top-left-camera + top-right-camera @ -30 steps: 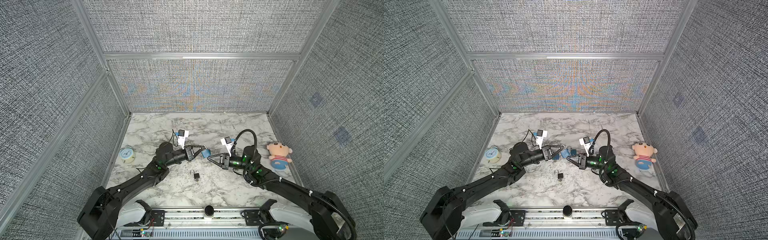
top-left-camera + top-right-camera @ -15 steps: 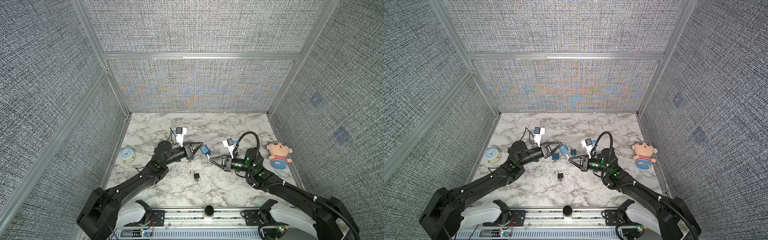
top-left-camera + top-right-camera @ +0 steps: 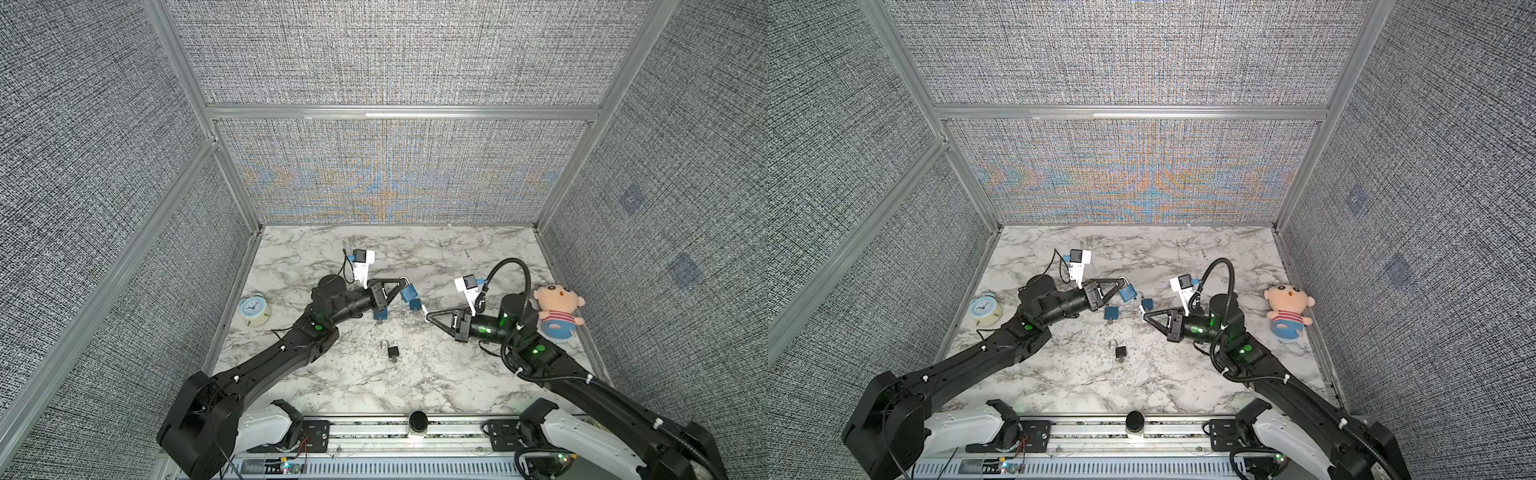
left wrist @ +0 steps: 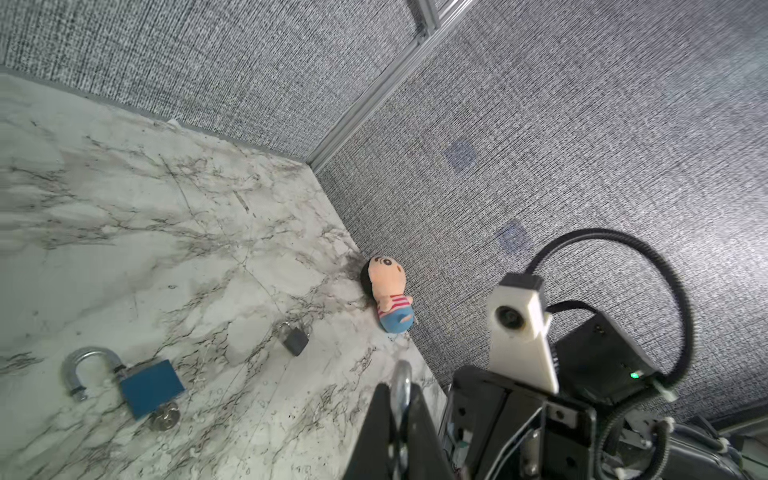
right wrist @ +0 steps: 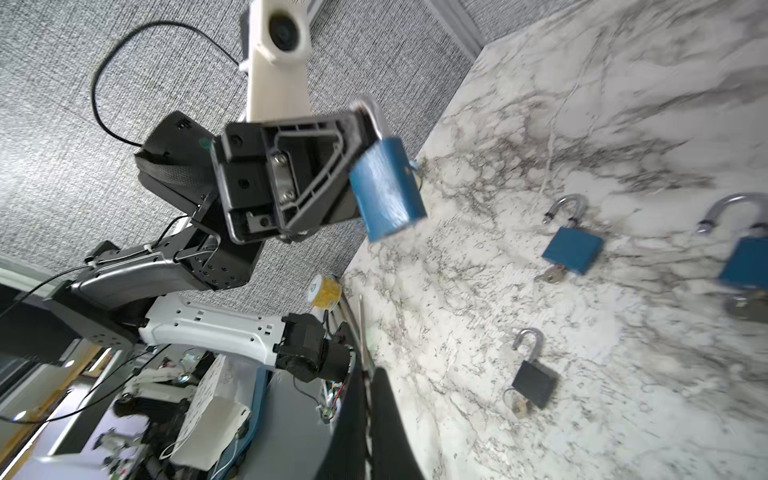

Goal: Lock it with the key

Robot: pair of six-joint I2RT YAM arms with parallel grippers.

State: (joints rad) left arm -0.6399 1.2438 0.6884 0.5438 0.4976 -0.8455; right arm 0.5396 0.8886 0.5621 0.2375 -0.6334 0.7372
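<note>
The key is clear of the held blue padlock [image 3: 409, 293]. My left gripper should go next to the free marble [image 4: 308, 416] beside the closed black padlock and let go there.
My left gripper [image 3: 401, 286] [image 4: 401, 390] is shut on the silver shackle of a blue padlock [image 3: 408, 293] [image 5: 386, 191], which hangs tilted in the air above the marble table [image 3: 332, 374]. My right gripper [image 3: 427, 321] [image 5: 365, 376] points at it from the right, a short gap away. It is shut on the key [image 5: 362, 332], a thin metal strip seen edge-on that sticks out past the fingertips. The keyhole face of the held padlock is hidden.
Two more blue padlocks [image 5: 571, 249] [image 5: 744, 266] lie open-shackled on the table below the grippers, each with a key in it. An open black padlock [image 3: 392, 351] lies nearer the front. A clock [image 3: 254, 309] sits at the left wall, a doll [image 3: 557, 307] at the right.
My left gripper has raised the blue padlock slightly up and back. My right gripper has drawn away to the right, widening the gap between key and padlock.
</note>
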